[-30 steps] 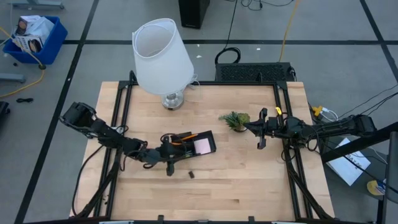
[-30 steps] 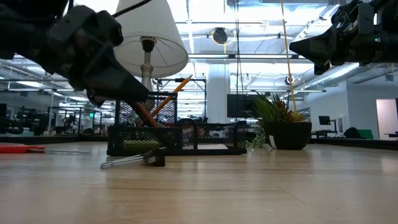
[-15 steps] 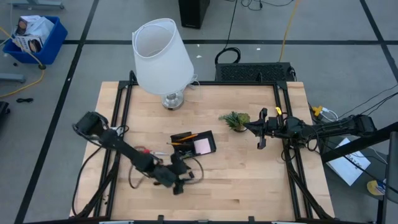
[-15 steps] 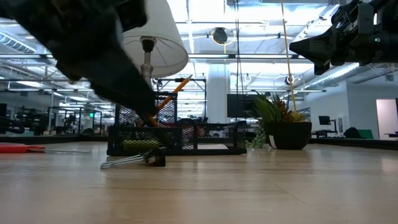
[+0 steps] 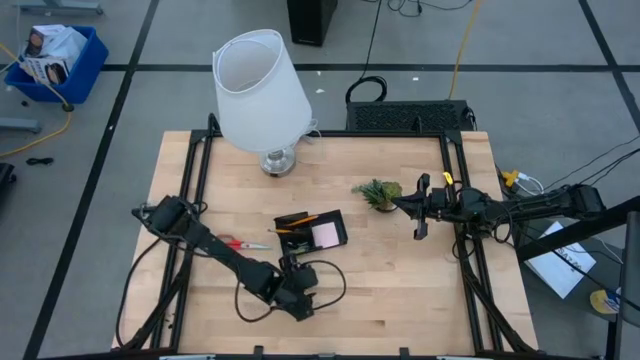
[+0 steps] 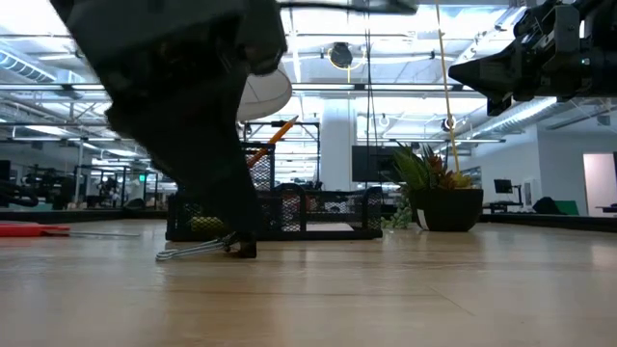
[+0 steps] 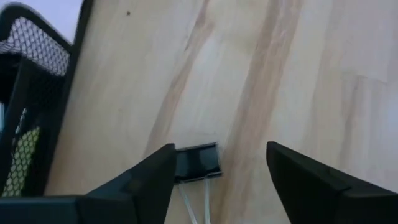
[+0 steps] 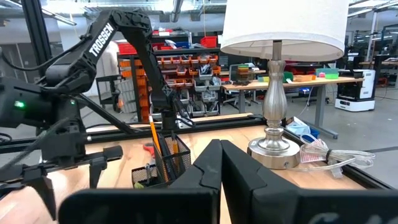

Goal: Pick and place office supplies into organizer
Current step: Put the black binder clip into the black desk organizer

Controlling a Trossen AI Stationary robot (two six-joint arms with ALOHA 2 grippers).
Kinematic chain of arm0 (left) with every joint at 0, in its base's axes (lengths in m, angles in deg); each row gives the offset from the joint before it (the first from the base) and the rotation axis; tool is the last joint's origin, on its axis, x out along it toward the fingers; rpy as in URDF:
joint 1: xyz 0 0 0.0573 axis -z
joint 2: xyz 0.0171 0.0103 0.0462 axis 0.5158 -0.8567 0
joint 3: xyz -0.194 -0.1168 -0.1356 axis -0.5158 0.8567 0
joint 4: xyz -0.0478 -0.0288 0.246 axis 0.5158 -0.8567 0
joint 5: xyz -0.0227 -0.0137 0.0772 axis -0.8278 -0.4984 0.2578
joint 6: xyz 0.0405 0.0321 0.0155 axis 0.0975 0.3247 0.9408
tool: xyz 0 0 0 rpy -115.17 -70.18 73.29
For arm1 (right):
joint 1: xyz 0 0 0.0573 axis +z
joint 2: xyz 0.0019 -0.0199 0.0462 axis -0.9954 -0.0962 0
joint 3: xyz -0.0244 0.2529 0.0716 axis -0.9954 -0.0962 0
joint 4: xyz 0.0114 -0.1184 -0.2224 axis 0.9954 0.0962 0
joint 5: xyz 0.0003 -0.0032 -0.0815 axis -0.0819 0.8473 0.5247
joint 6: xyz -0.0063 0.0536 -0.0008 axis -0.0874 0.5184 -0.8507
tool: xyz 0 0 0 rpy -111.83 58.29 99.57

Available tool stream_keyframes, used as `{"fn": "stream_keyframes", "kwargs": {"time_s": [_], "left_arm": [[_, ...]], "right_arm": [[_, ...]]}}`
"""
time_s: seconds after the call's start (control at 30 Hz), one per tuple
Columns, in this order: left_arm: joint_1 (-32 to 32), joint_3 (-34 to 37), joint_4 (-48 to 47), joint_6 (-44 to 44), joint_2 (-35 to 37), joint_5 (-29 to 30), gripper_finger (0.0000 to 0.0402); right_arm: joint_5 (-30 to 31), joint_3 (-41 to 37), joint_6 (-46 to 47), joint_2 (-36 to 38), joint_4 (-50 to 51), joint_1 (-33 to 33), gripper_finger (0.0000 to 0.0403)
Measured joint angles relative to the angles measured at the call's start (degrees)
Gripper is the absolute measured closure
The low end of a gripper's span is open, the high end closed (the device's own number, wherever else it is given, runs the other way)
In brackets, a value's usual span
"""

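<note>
The binder clip's end [image 7: 180, 165] is close up against one finger, so my left gripper should move toward the organizer and get centered over the binder clip's black body [image 7: 199, 163] before it closes.
A small black binder clip [image 7: 198, 167] lies flat on the wooden table, its wire handles [image 6: 191, 253] pointing left. My left gripper [image 7: 221, 180] is open just above it, one finger on either side, near the table's front edge [image 5: 300, 288]. The black mesh organizer [image 5: 311, 230] behind it holds a pink sticky-note pad [image 5: 325, 235] and an orange pencil [image 6: 275, 135] that leans up out of it. Red-handled scissors [image 5: 244, 243] lie on the table left of the organizer. My right gripper [image 5: 420, 216] is shut and raised beside the plant.
A big white lamp [image 5: 262, 95] stands at the table's far left. A small green plant [image 5: 379, 193] in a dark pot sits right of the organizer. Bare wood stretches over the table's near right part. The left arm's cable loops [image 5: 325, 290] close to the clip.
My left gripper has left the organizer's left end and gone toward the table's near edge and a little right, coming down over the binder clip. The scissors, hidden under the arm before, now show. The clip has stayed where it was.
</note>
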Motion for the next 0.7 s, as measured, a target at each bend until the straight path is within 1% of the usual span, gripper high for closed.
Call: {"fn": "stream_keyframes", "kwargs": {"time_s": [0.1, 0.17, 0.23, 0.33, 0.5, 0.7], "left_arm": [[-0.07, 1.00, 0.91, 0.35, 0.09, 0.23, 0.0169], [-0.11, 1.15, 1.04, 2.57, 0.09, 0.33, 0.0181], [-0.14, 1.15, 0.87, 4.48, 0.09, 0.31, 0.0189], [-0.48, 1.16, 0.99, 4.73, 0.09, -0.06, 0.0196], [0.19, 1.26, 2.00, 7.90, -0.02, 0.13, 0.0191], [1.57, 1.34, 2.81, 7.83, 0.01, 1.75, 0.0164]], "right_arm": [[0.00, 0.00, 0.00, -0.02, 0.02, -0.02, 0.0403], [0.00, 0.00, 0.00, -0.02, 0.00, -0.02, 0.0403], [0.00, 0.02, -0.02, -0.01, 0.00, -0.02, 0.0403], [0.00, 0.00, 0.00, -0.02, 0.00, -0.01, 0.0403], [0.00, 0.01, -0.02, -0.01, 0.00, -0.01, 0.0403], [0.00, 0.00, -0.02, -0.02, 0.00, 0.00, 0.0403]]}}
